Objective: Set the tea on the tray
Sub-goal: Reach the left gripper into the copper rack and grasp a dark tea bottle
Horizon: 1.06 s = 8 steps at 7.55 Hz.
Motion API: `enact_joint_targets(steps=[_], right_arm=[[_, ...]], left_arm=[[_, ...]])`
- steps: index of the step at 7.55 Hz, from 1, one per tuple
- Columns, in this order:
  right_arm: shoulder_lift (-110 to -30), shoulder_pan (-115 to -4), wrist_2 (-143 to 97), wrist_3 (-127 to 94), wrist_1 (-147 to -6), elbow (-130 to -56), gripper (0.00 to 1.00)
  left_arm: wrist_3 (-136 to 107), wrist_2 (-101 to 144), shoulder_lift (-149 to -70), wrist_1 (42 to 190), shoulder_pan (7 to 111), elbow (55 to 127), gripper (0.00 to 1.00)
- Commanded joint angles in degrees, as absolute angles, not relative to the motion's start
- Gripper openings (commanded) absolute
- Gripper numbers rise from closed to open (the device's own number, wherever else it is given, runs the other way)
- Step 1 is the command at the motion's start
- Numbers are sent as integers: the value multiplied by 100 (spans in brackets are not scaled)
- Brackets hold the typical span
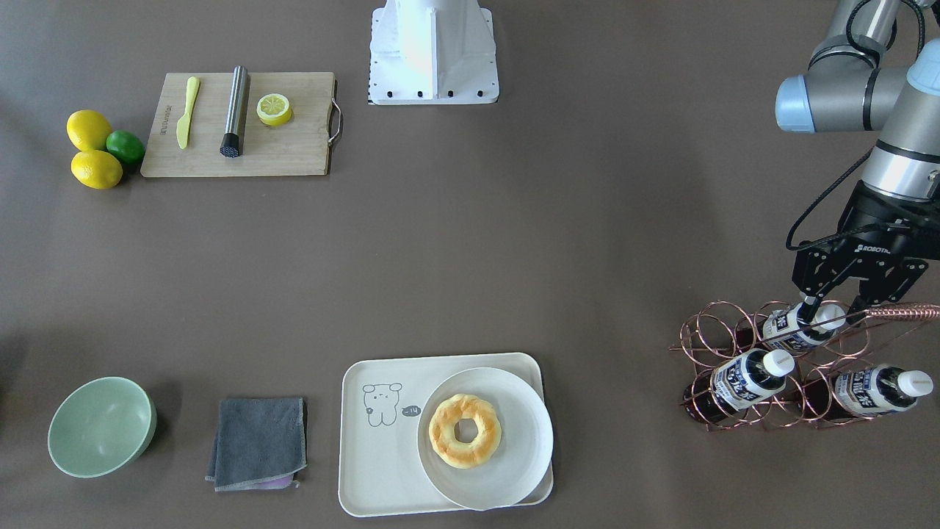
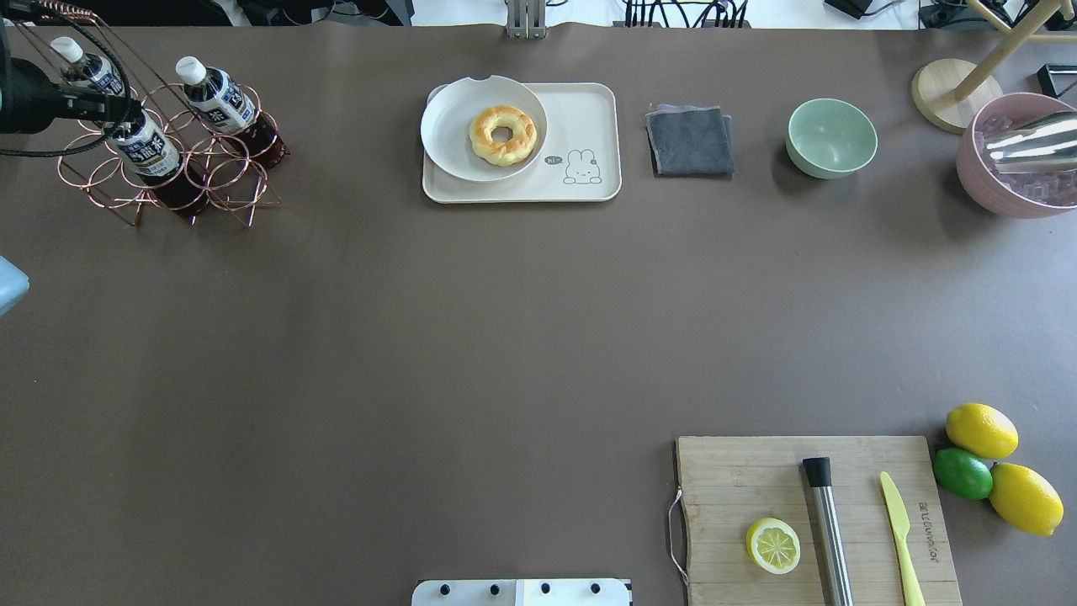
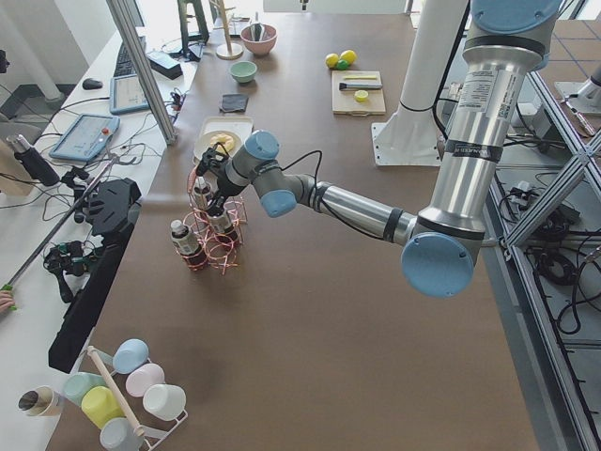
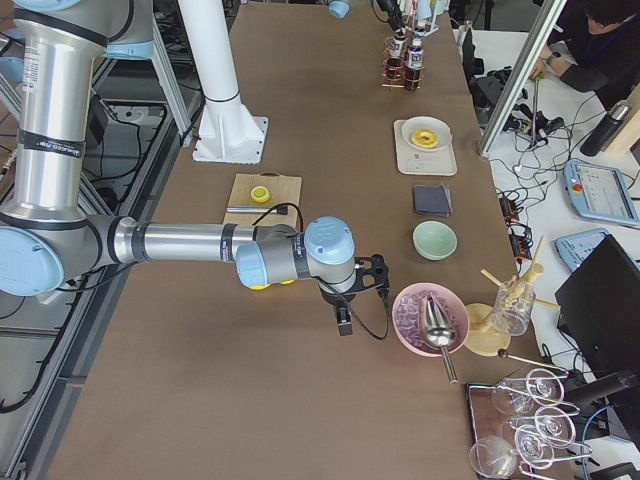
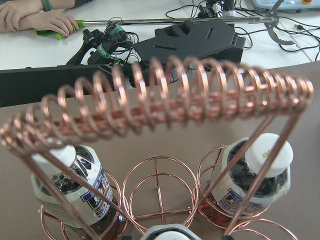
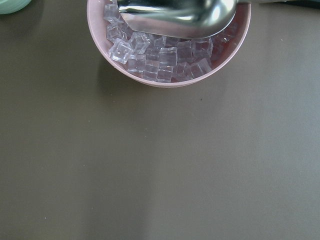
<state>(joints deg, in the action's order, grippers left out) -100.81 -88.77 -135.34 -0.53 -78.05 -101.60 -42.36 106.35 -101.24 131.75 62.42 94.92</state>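
The wire rings are open at the top, so the top tea bottle will slide out and the copper wire rack will stay behind when I lift the bottle.
Three tea bottles stand in a copper wire rack. My left gripper is open, with its fingers on either side of the white cap of the top tea bottle; I see no grip on it. In the overhead view that bottle has its cap hidden under the gripper. In the left wrist view its cap is at the bottom edge, below the rack's coiled handle. The cream tray is far off; it also shows in the overhead view. My right gripper hangs open near a pink ice bowl.
A round white plate with a doughnut covers half the tray. A grey cloth and a green bowl are beside it. A cutting board and lemons are across the table. The pink ice bowl holds a scoop.
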Motion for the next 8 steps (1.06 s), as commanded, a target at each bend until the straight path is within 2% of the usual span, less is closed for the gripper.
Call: enact_joint_targets(steps=[1, 4, 5, 6, 8], right_arm=[[-10081, -8877, -13535, -61, -7805, -10160, 100], [-10081, -8877, -13526, -61, -7805, -10160, 100], [-10081, -8877, -13535, -62, -7805, -10160, 100], [-10081, -8877, -13535, -62, -7805, -10160, 100], [-10072, -8877, -13535, -62, -7805, -10160, 100]], left_arm=[[-4228, 10635, -10116, 13184, 6240, 9475, 63], [-4228, 10644, -10108, 13184, 6240, 9466, 59], [-4228, 10644, -10107, 13184, 6240, 9475, 34], [-4228, 10670, -10107, 13184, 6240, 9501, 0], [-4228, 10705, -10099, 13123, 6293, 9632, 0]])
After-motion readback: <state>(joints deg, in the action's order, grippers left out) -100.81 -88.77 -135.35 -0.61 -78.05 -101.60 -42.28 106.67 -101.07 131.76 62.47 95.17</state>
